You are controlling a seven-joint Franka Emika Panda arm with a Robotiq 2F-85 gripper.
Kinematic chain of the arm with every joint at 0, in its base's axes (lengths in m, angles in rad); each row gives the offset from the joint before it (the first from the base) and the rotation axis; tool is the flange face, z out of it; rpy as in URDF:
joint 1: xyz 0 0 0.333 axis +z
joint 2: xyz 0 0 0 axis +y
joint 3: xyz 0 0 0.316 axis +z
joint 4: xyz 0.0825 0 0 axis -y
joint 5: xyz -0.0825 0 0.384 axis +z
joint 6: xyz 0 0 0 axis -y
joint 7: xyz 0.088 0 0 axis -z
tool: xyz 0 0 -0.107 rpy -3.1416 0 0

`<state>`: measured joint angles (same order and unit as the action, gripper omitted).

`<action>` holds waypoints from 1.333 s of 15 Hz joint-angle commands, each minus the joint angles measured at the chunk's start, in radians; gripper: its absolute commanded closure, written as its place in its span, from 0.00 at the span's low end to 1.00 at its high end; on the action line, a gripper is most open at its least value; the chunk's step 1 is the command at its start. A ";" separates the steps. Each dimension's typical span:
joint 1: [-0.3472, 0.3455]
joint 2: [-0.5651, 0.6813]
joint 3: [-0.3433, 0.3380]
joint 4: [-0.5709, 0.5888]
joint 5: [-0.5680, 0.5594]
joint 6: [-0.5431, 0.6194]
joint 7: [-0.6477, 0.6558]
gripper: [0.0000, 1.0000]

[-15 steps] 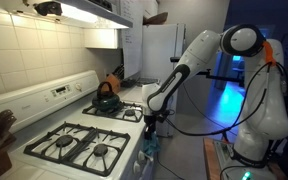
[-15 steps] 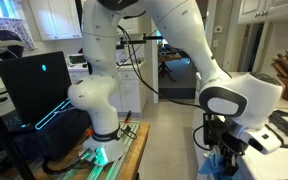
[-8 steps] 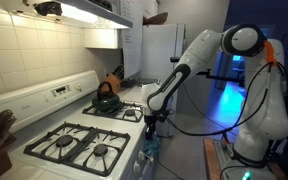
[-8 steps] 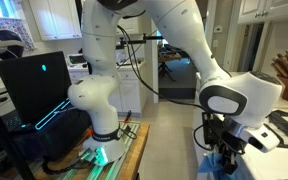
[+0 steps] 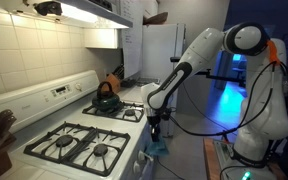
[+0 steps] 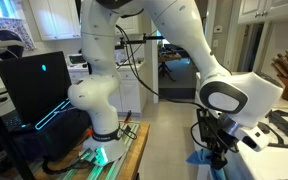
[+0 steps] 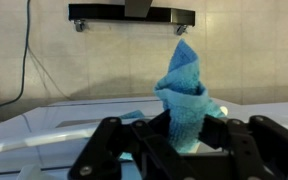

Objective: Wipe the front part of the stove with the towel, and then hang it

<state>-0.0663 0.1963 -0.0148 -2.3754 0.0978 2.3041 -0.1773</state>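
The towel is across the stove's white handle, so the robot's gripper should keep pulling the towel's pinched end toward the open floor (image 7: pixel 219 62) until the towel hangs down, and then let go.
The white stove (image 5: pixel 134 135) with black burner grates (image 5: pixel 84 148) fills the lower left of an exterior view. My gripper (image 5: pixel 155 127) hangs at the stove's front edge, shut on the teal-blue towel (image 5: pixel 156 146), which dangles below it in front of the stove. In an exterior view the gripper (image 6: pixel 218 152) shows with the towel (image 6: pixel 204 158) at its lower left. In the wrist view the towel (image 7: pixel 183 88) is pinched between the black fingers (image 7: pixel 180 135) and rises as a rumpled cone; the stove's white front (image 7: pixel 54 125) lies behind it.
A dark kettle with a dark handle (image 5: pixel 107 98) stands on a rear burner. A white refrigerator (image 5: pixel 162 52) stands beyond the stove. A dark bar on the tiled floor (image 7: pixel 131 14) shows at the top of the wrist view. A laptop (image 6: pixel 39 85) and the arm's base (image 6: pixel 102 120) stand across the floor.
The gripper has moved a little out and away from the stove's front edge, and the towel has swung with it; the towel stays gripped.
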 commanded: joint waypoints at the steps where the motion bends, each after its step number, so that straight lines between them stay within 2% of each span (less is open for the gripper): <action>1: 0.000 -0.004 -0.009 0.013 -0.052 -0.088 -0.021 0.97; 7: 0.003 0.007 -0.018 0.027 -0.126 -0.148 -0.006 0.97; 17: 0.010 0.015 -0.015 0.034 -0.176 -0.198 -0.014 0.97; 18: 0.011 0.017 -0.015 0.036 -0.180 -0.207 -0.010 0.64; 19: 0.011 0.016 -0.015 0.035 -0.184 -0.209 -0.010 0.63; 20: 0.011 0.014 -0.016 0.034 -0.189 -0.211 -0.009 0.56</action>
<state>-0.0611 0.2003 -0.0266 -2.3647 -0.0582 2.1350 -0.1819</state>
